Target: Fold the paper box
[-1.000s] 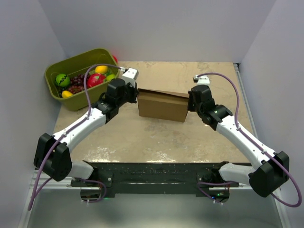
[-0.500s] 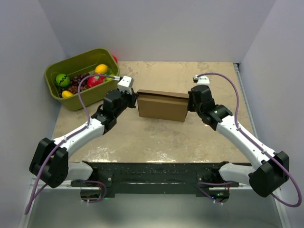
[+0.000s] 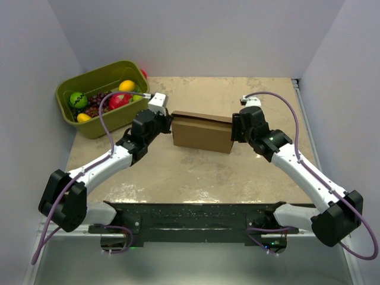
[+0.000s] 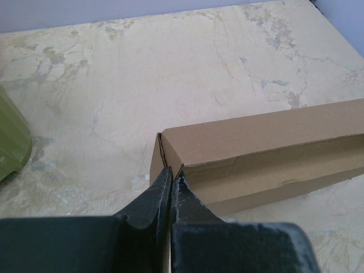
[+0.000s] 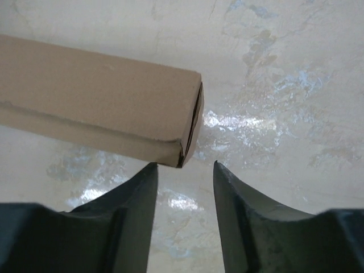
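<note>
The lid still gapes (image 4: 273,164) above the box's front side, my left gripper closed at its corner, so I should open, retreat and reach the lid's end (image 4: 174,145) from above.
The paper box (image 3: 202,133) is a brown cardboard mailer standing on the tan table with its lid not fully shut, between my two arms. My left gripper (image 3: 169,121) is shut, and its tips touch the box's left end. In the left wrist view the closed tips (image 4: 172,173) meet at the near corner of the box (image 4: 256,142), with the thin cardboard edge between them. My right gripper (image 3: 236,129) is open at the box's right end. In the right wrist view its fingers (image 5: 184,164) stand apart, just short of the corner of the box (image 5: 96,96), and hold nothing.
An olive-green bin (image 3: 89,77) holding several toy fruits stands at the back left of the table; its corner (image 4: 11,142) shows in the left wrist view. Grey walls close in the table on three sides. A black rail (image 3: 190,217) runs along the near edge.
My right gripper has opened and let go of the box's right end. My left gripper has moved in against the box's left end, and the lid edge is still raised above the box's front side.
</note>
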Motion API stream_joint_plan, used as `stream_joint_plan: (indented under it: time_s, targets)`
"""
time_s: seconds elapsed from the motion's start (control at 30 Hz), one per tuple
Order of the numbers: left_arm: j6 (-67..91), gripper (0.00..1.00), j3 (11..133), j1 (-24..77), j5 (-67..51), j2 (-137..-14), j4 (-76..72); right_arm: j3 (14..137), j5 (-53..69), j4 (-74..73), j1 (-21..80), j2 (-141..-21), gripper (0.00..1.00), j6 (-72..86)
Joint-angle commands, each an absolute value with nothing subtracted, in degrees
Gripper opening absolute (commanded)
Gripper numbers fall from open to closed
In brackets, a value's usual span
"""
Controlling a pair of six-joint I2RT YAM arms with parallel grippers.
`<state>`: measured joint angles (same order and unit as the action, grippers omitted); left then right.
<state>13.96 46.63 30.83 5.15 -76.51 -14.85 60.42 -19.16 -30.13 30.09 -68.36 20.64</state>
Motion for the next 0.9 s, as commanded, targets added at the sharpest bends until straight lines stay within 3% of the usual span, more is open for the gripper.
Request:
stream_joint_plan:
  time_s: [0.0,0.43,0.63,0.87]
  targets:
    - [15.12,0.0,45.88,31.03,6.5,-79.28,1.74,65.38,-16.09,-37.26,30.41,-66.45,0.56,20.39]
    - [13.18,0.01,46.67,30.94,4.66,-78.4,1.85,71.37,-16.34,-32.79,28.21,-67.58,0.77,21.45]
    - [12.75,0.33,48.95,30.94,4.22,-77.78,2.63,70.66,-17.66,-29.53,28.21,-70.22,0.77,21.71]
    - [11.95,0.52,52.2,30.94,4.48,-75.68,5.09,70.05,-18.54,-28.04,28.04,-70.92,0.79,22.41]
